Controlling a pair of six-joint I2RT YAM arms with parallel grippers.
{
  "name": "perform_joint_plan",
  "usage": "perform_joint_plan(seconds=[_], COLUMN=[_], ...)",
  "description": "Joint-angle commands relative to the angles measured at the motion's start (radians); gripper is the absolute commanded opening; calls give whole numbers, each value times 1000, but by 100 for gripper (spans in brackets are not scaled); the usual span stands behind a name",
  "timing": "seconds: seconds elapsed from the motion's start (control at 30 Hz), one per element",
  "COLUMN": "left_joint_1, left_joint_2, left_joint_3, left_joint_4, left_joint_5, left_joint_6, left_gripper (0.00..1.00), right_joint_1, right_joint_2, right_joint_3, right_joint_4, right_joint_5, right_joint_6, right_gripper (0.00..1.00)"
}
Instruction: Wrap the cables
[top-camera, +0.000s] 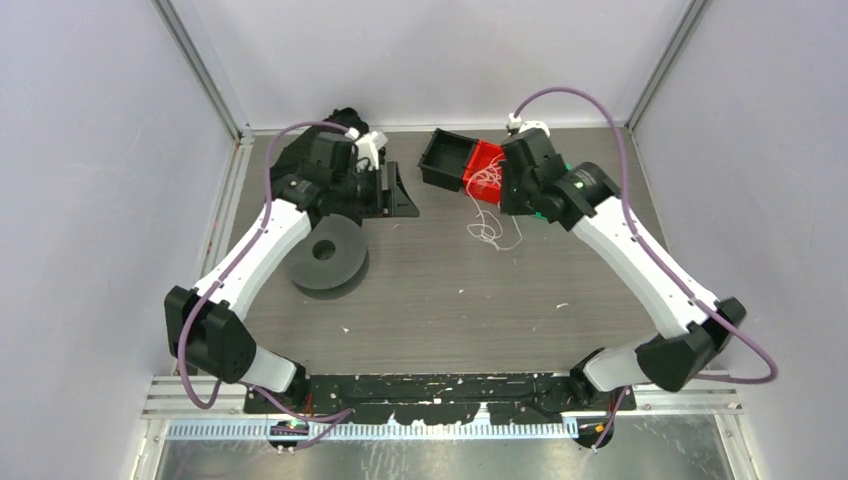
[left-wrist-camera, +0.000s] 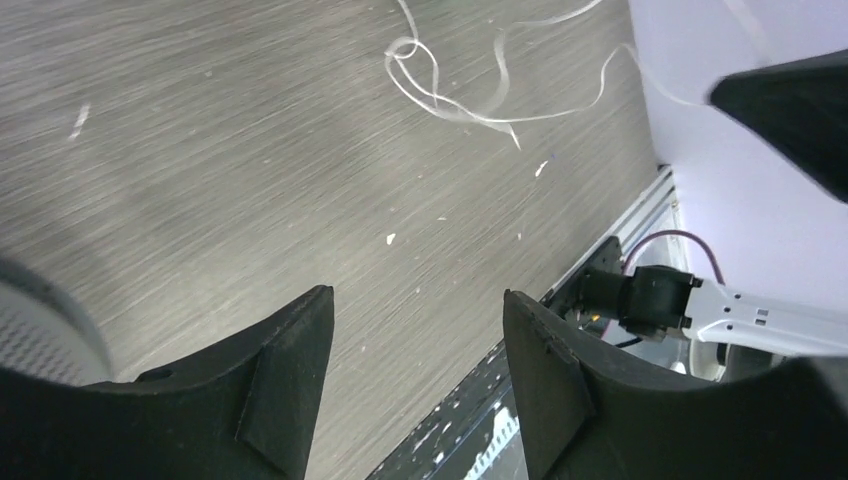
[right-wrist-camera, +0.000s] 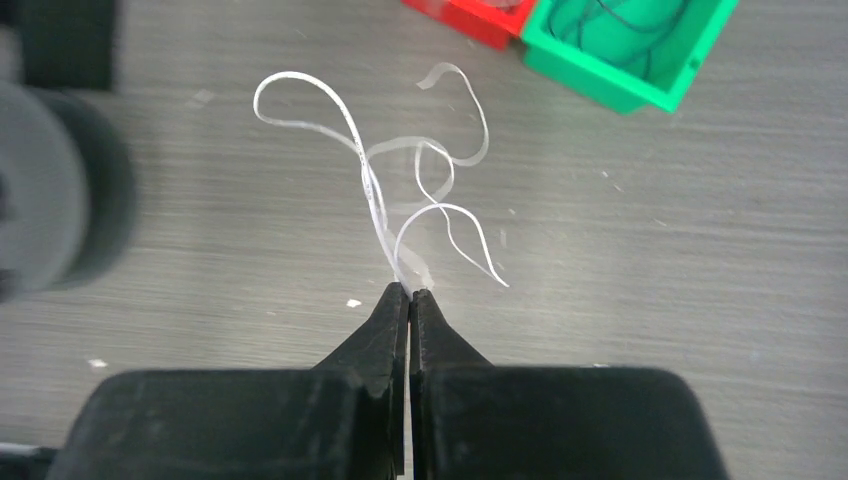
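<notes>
Loose, open loops (top-camera: 486, 231) trail beneath my right gripper, so the white cable (top-camera: 519, 236) will spread out into slack waves as I pull it with my left gripper.
A thin white cable (right-wrist-camera: 372, 190) curls in loops above the grey table, and my right gripper (right-wrist-camera: 410, 290) is shut on its near end. From above, this gripper (top-camera: 500, 190) sits beside the red bin (top-camera: 487, 158), with white cable loops (top-camera: 489, 232) trailing onto the table below it. My left gripper (left-wrist-camera: 418, 295) is open with nothing between its fingers and is held over bare table. A curly white cable (left-wrist-camera: 450, 95) shows far ahead of it. In the top view the left gripper (top-camera: 392, 195) is at the back left.
A black bin (top-camera: 443, 160) stands next to the red bin. A green bin (right-wrist-camera: 630, 55) with dark wires in it adjoins the red bin (right-wrist-camera: 465, 18). A grey spool (top-camera: 328, 258) lies near the left arm. Purple walls enclose the table.
</notes>
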Motion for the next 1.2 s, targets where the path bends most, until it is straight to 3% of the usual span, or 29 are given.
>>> perform_joint_plan(seconds=[0.0, 0.2, 0.37, 0.43, 0.5, 0.63, 0.8, 0.87, 0.97, 1.1, 1.17], left_joint_1=[-18, -28, -27, -28, -29, -47, -99, -86, -76, -72, -72], left_joint_2=[-59, -30, -9, -2, 9, 20, -53, -48, 5, 112, 135], left_joint_3=[-78, -228, -276, -325, -343, -304, -392, -397, -363, -215, -200], left_joint_4=[254, 467, 590, 764, 808, 635, 697, 684, 651, 389, 366], left_joint_5=[52, 59, 101, 164, 216, 157, -25, -70, -19, 61, 95], left_joint_6=[-66, -105, -275, -320, -283, -81, 28, -31, -124, -202, -260], left_gripper=[65, 65, 65, 62, 62, 62, 69, 75, 75, 73, 71], right_joint_1=[5, 5, 6, 7, 6, 5, 6, 6, 7, 6, 6], right_joint_2=[-65, -79, -71, -78, -74, -65, -55, -50, -41, -34, -34], right_joint_3=[66, 64, 59, 35, 27, 15, 13, 13, 13, 14, 14], right_joint_4=[70, 167, 200, 231, 241, 258, 272, 274, 275, 274, 274], right_joint_5=[-98, -215, -225, -232, -238, -273, -291, -292, -294, -296, -297], right_joint_6=[59, 145, 172, 188, 197, 213, 220, 220, 220, 217, 217], right_gripper=[1, 1, 0, 1, 1, 0, 0, 1, 0, 1, 1])
